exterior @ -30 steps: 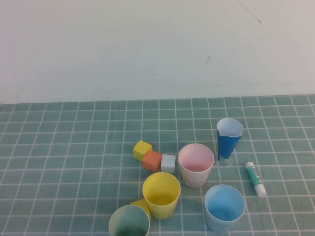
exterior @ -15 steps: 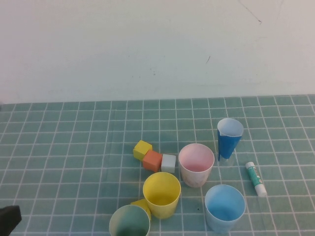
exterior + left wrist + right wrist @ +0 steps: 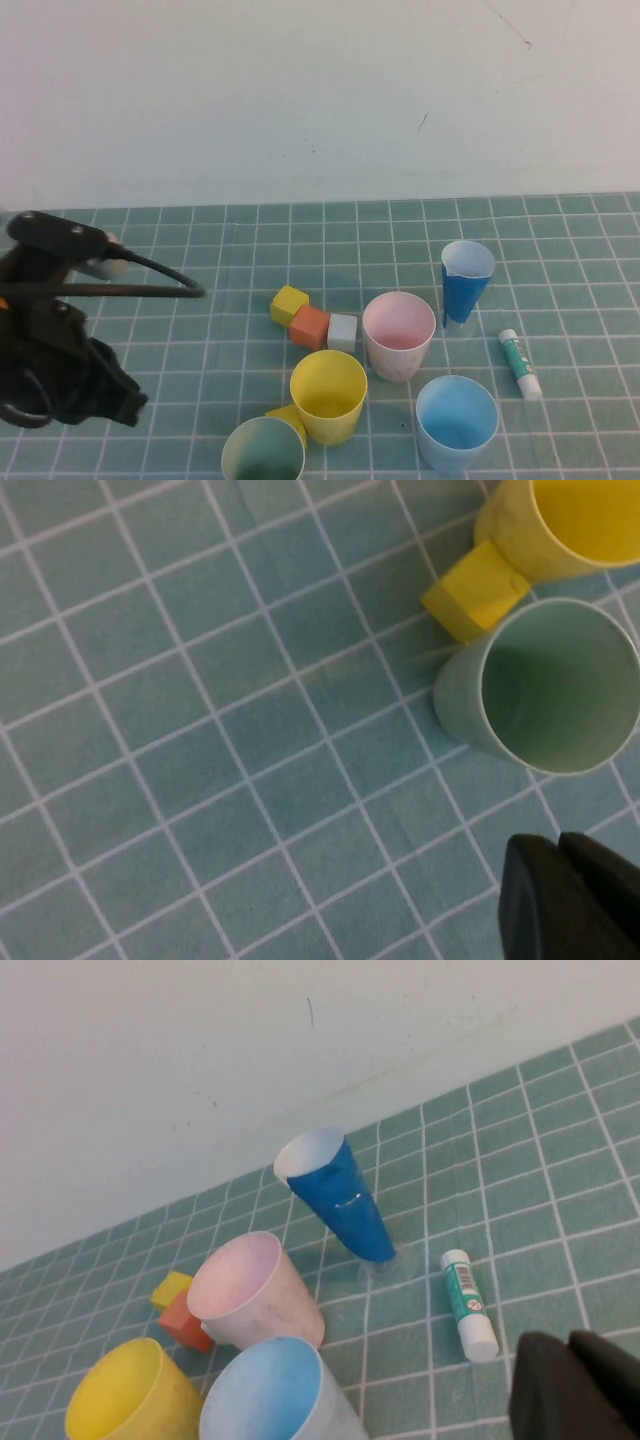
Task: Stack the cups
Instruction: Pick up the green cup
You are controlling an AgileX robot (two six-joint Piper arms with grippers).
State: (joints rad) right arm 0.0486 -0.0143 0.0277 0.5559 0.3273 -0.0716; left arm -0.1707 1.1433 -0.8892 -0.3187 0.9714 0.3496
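Observation:
I expect the pale green cup (image 3: 263, 450) to sit inside the yellow cup (image 3: 329, 384) with its own rim sticking out when I lower it in. The openings of both cups look equally wide.
Four cups stand upright and apart near the table's front: pink (image 3: 398, 333), yellow (image 3: 328, 395), pale green (image 3: 263, 452) and light blue (image 3: 456, 420). My left arm (image 3: 60, 360) hangs over the left of the table, well left of the cups. In the left wrist view, the left gripper (image 3: 560, 844) is shut and empty beside the pale green cup (image 3: 545, 685), with the yellow cup (image 3: 565, 520) beyond. The right gripper (image 3: 570, 1348) is shut and empty, out of the high view. It hovers near the light blue cup (image 3: 270, 1390) and pink cup (image 3: 250, 1290).
A taller dark blue cup (image 3: 466, 280) stands behind the pink one. A glue stick (image 3: 520, 363) lies to its right. Yellow (image 3: 289, 303), orange (image 3: 309, 326) and white (image 3: 342, 331) blocks sit left of the pink cup. Another yellow block (image 3: 475, 590) lies between the yellow and green cups.
My left arm has come into the high view from the lower left and now reaches over the left of the table. The cups have not moved.

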